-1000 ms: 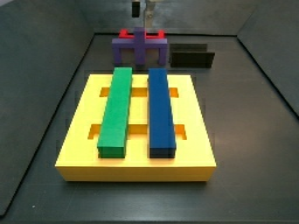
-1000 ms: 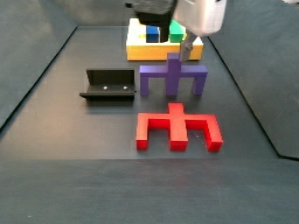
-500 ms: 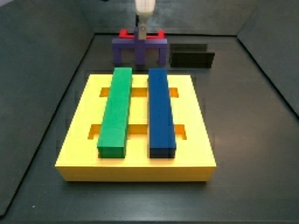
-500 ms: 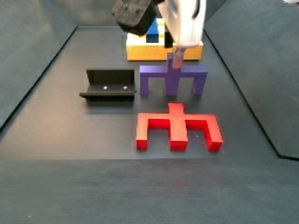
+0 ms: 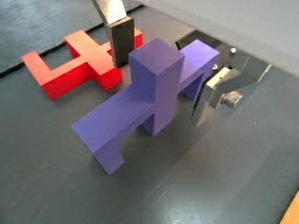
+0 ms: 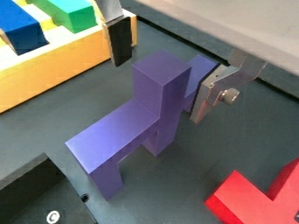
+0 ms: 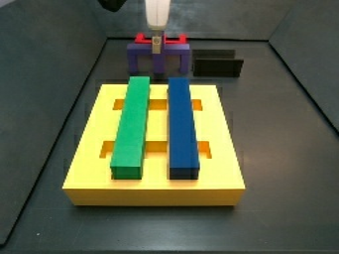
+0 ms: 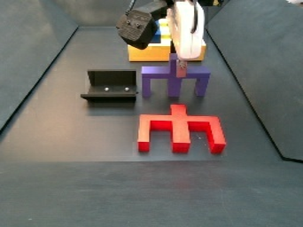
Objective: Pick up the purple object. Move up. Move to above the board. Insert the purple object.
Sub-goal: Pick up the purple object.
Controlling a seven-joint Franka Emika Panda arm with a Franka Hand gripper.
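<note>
My gripper will insert the purple object (image 7: 158, 60), and the object will straddle the green bar and the blue bar, because it has gaps (image 7: 145, 65) between its downward legs.
The purple object (image 8: 175, 80) stands on the dark floor with its legs down, between the board (image 7: 157, 159) and the red notched piece (image 8: 178, 129). My gripper (image 8: 182, 55) has come down over its middle post. In both wrist views the purple object (image 5: 146, 101) (image 6: 146, 114) has that post between the fingers. One dark pad (image 6: 119, 42) stands apart from it and the other silver finger (image 6: 214, 92) is close to its far side. The gripper (image 5: 167, 68) (image 6: 167, 68) (image 7: 158, 40) is open and holds nothing. Its body hides most of the board in a side view.
The yellow board carries a green bar (image 7: 131, 124) and a blue bar (image 7: 181, 124) lengthwise. The black fixture (image 8: 109, 86) (image 7: 219, 64) stands beside the purple object. The red piece (image 5: 73, 66) lies just beyond it. Dark walls enclose the floor.
The gripper has come down from above the purple object until its fingers straddle the middle post. The pieces have not moved.
</note>
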